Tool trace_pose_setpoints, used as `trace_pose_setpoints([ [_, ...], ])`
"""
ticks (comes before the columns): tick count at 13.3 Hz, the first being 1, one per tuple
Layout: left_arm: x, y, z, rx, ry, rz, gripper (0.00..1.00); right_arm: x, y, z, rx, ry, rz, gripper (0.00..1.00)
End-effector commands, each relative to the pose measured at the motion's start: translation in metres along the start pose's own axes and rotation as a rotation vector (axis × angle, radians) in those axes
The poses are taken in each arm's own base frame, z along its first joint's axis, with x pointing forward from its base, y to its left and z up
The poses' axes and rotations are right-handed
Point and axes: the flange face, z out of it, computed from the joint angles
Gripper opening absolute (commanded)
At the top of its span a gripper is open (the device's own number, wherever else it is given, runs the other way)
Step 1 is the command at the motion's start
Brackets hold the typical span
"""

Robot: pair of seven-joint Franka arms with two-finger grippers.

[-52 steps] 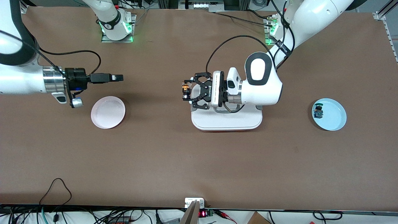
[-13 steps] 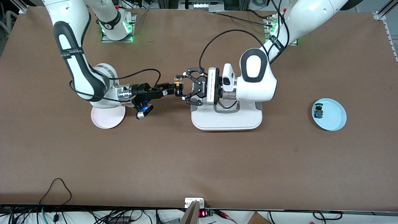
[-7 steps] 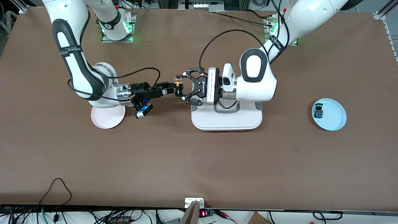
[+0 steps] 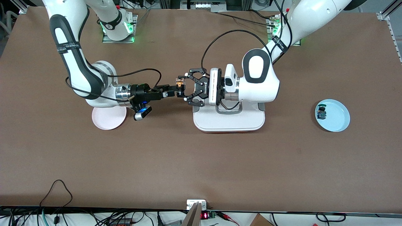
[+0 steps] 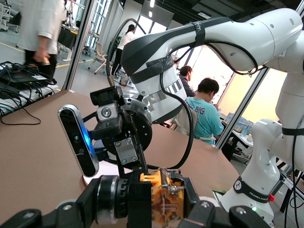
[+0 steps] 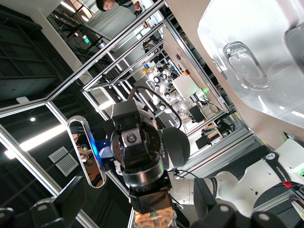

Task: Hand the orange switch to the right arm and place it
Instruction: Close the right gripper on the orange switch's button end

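My right gripper will carry the orange switch away, and I should expect to see its orange button then, because it is only hidden now by my left gripper, which covers the end of the orange switch's silver-ringed body (image 6: 141, 165).
The orange switch (image 4: 179, 84) has an orange block, a black body and a silver-ringed barrel. It hangs in the air over bare table between the pink plate and the white tray. My left gripper (image 4: 182, 88), the wide linkage claw, is shut on it end to end, as the left wrist view (image 5: 142, 202) shows around the switch (image 5: 166, 199). My right gripper (image 4: 173, 91), slim and black, reaches in level from the right arm's end. In the right wrist view (image 6: 140, 194) its fingers stand wide apart on either side of the switch (image 6: 154, 219), open and not touching.
A white tray (image 4: 229, 124) lies under the left wrist and shows in the right wrist view (image 6: 266, 71). A pink plate (image 4: 105, 121) lies under the right wrist. A light blue plate (image 4: 337, 121) at the left arm's end holds a small black piece with blue-green parts (image 4: 321, 113).
The right arm has swung in from its end of the table to the switch, and the left gripper shifted toward it. In the last second the right wrist drew back slightly; the switch stayed still.
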Motion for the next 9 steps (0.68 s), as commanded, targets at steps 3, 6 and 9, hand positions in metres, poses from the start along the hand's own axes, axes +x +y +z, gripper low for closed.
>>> trace_pose_setpoints([
  [3, 0.0067, 0.0021, 0.0015, 0.011, 0.022, 0.01, 0.04, -0.0082, 0.0028, 0.0131, -0.005, 0.005, 0.008, 1.0],
  [6, 0.0068, 0.0021, 0.0015, 0.011, 0.022, 0.01, 0.04, -0.0108, 0.0058, 0.0138, -0.011, 0.007, 0.02, 1.0],
  [9, 0.007, 0.0027, 0.0021, 0.01, 0.023, 0.01, 0.04, -0.0141, 0.005, 0.0133, -0.011, 0.008, 0.02, 1.0],
])
